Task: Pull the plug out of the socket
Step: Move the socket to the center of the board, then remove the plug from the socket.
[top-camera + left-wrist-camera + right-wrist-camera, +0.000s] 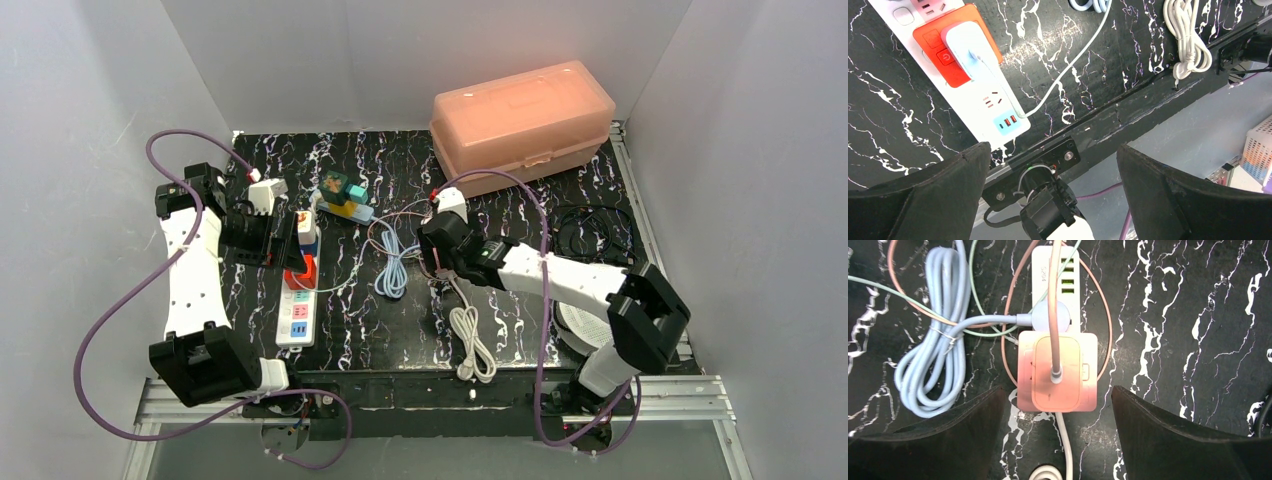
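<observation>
I should keep the socket block steady with my right gripper while my left gripper comes over, because the pink plug [1056, 396] is in a socket block [1090, 385] on a loose strip.
A pink plug [1057, 375] with a pink cord sits on a pink socket block [1088, 347] at the near end of a white strip [1057, 270]. Behind it on the same strip is a pale blue plug [1040, 317]. My right gripper [1057, 390] is open, its fingers on either side of the pink plug's near end without touching it. From above, the right gripper [437, 265] covers this strip. At the left, a white plug [968, 47] sits in the orange section of a long power strip [998, 107]. My left gripper [1052, 150] hangs open near that strip's orange section, holding nothing.
A peach lidded box [522, 120] stands at the back right. A bundled blue cable [392, 265] and a bundled white cable [472, 345] lie mid-table. A black cable coil [590, 230] lies at the right. Coloured adapters [342, 195] sit at the back centre.
</observation>
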You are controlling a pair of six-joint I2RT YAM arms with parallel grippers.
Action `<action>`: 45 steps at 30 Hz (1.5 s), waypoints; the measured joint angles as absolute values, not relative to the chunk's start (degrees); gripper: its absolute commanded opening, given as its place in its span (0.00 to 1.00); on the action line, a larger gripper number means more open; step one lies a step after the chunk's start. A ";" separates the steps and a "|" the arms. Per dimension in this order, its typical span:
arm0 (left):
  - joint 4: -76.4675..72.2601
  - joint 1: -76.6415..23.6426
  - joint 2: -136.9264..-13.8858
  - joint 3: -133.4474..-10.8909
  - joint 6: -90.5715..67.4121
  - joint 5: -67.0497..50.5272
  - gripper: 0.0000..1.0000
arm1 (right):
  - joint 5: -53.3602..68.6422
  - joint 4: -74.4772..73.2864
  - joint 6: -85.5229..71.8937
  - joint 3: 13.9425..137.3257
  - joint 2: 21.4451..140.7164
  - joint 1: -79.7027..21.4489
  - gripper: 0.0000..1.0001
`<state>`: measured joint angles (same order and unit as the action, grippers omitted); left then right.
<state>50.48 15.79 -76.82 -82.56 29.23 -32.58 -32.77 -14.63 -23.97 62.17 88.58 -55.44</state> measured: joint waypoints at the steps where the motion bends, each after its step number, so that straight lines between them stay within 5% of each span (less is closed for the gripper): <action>1: 50.48 15.79 -76.82 -82.56 29.28 -32.60 0.98 | -32.73 -14.83 -23.75 62.30 89.19 -55.44 0.86; 8: 50.43 15.79 -76.79 -82.54 29.39 -32.73 0.98 | -32.77 -15.11 -22.61 63.88 94.61 -55.18 0.86; 13: 50.41 15.79 -76.60 -82.54 29.52 -32.82 0.98 | -33.01 -14.83 -22.04 64.07 98.74 -55.00 0.76; 22: 48.12 14.98 -73.41 -80.12 31.16 -36.53 0.98 | -30.79 -11.62 -21.82 63.94 99.35 -53.76 0.21; 33: 34.02 2.79 -59.51 -69.30 46.26 -47.18 0.98 | -19.42 -8.97 -20.51 56.84 87.09 -51.48 0.16; 45: 12.32 -16.99 -59.94 -55.16 65.73 -42.65 0.98 | -8.62 -9.69 -20.08 52.69 82.19 -51.37 0.15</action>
